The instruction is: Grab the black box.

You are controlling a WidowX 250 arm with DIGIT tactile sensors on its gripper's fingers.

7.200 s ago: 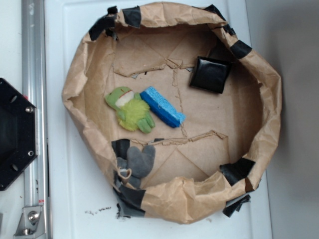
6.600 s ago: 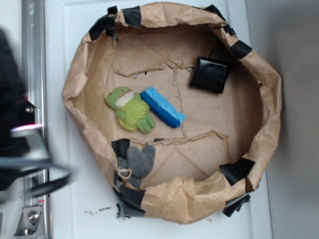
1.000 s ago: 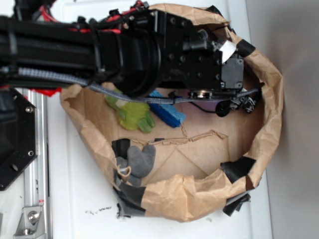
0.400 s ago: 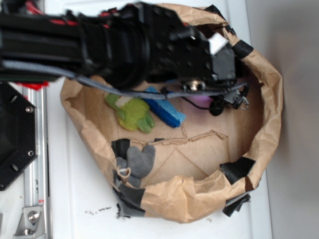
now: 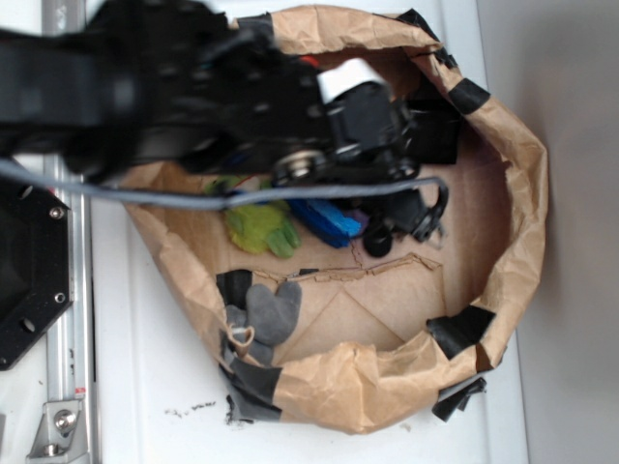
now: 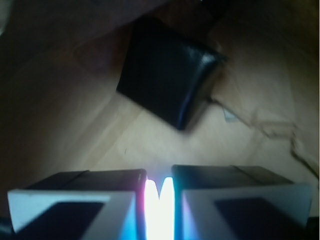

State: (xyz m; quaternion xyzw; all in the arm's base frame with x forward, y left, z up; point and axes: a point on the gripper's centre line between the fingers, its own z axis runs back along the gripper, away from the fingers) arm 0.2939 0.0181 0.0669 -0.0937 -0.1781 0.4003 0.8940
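The black box (image 6: 165, 75) is lying crooked in front of my closed gripper, so next I open my gripper wide, turn it square to the box and bring my fingers around its sides (image 6: 198, 96).
The black box (image 6: 167, 75) is glossy with rounded corners and lies on the brown paper floor, ahead of my fingers and a little apart from them. In the exterior view only part of the black box (image 5: 440, 130) shows past the arm (image 5: 290, 106), near the far right wall of the paper bowl. My gripper (image 6: 159, 172) is shut, with only a thin bright slit between its two fingers (image 6: 110, 182) and nothing held. In the exterior view the arm's body hides the fingertips.
The bowl is crumpled brown paper (image 5: 522, 193) patched with black tape. Inside it lie a green plush toy (image 5: 259, 227), a blue sponge (image 5: 329, 220) and a grey cloth piece (image 5: 271, 311). A black hexagonal plate (image 5: 29, 280) and a metal rail (image 5: 68, 387) stand at the left.
The arm came in from the left over the bowl. In the last half second its wrist end drew back leftward, uncovering part of the black box.
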